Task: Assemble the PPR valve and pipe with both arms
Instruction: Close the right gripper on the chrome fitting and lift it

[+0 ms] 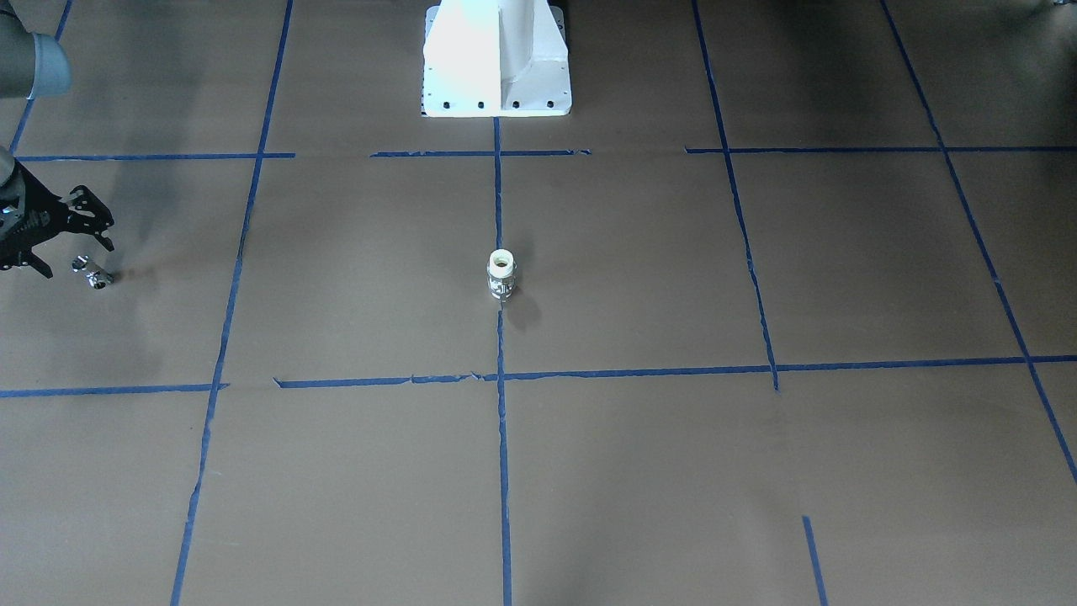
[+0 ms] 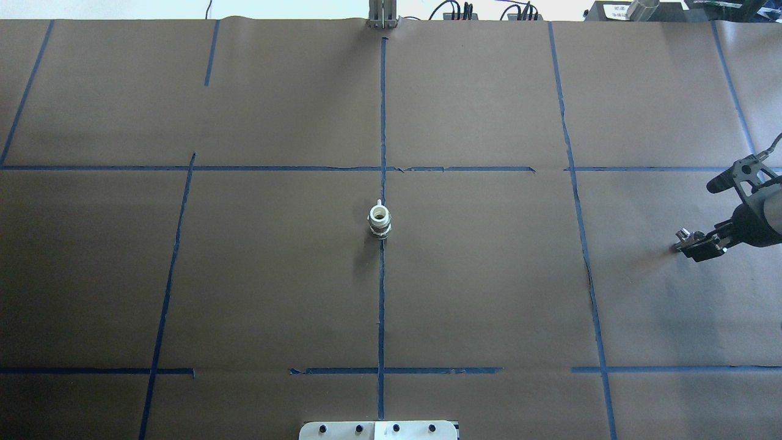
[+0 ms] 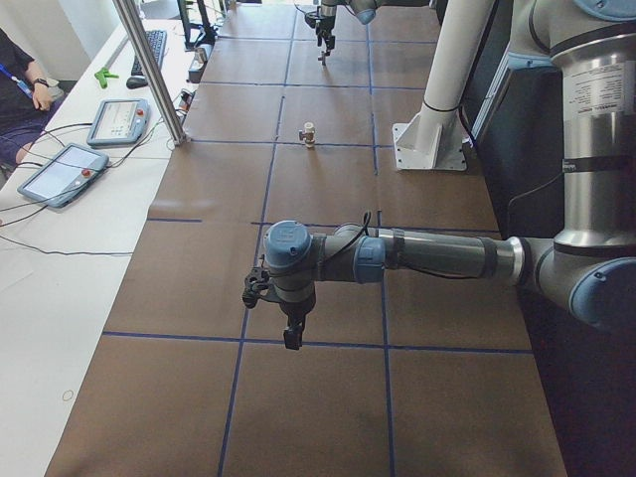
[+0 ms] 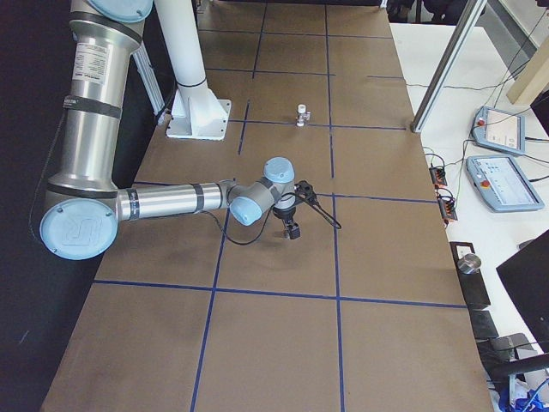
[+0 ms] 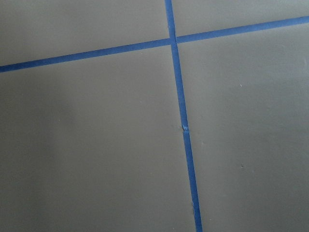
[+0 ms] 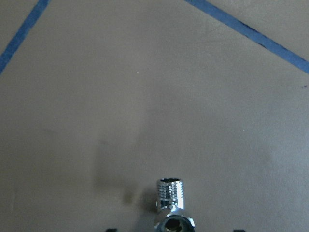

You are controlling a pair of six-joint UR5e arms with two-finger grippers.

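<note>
The PPR valve's white open end point(image 1: 501, 259) points straight up. The chrome pipe point(image 1: 92, 272) should stay standing there on its own when I lower the pipe onto that end.
The PPR valve point(image 1: 501, 273) stands upright on the brown table's middle line, with a white open end on top and metal below. It also shows in the overhead view point(image 2: 379, 221) and both side views point(image 3: 309, 132) point(image 4: 302, 113). The chrome pipe point(image 1: 92, 273) lies on the table at the robot's far right point(image 2: 683, 234). My right gripper point(image 1: 77, 257) point(image 2: 702, 217) is open and hangs just over the pipe. The right wrist view shows the pipe point(image 6: 171, 208) between the spread fingertips. My left gripper point(image 3: 288, 323) hangs over bare table far from both parts. I cannot tell whether it is open or shut.
The white pedestal base point(image 1: 496, 59) point(image 2: 379, 429) stands at the robot's edge of the table. Blue tape lines point(image 5: 181, 116) cross the brown surface. Teach pendants point(image 3: 119, 119) point(image 4: 497, 129), an aluminium post point(image 3: 149, 70) and a seated person point(image 3: 15, 89) are at the operators' side.
</note>
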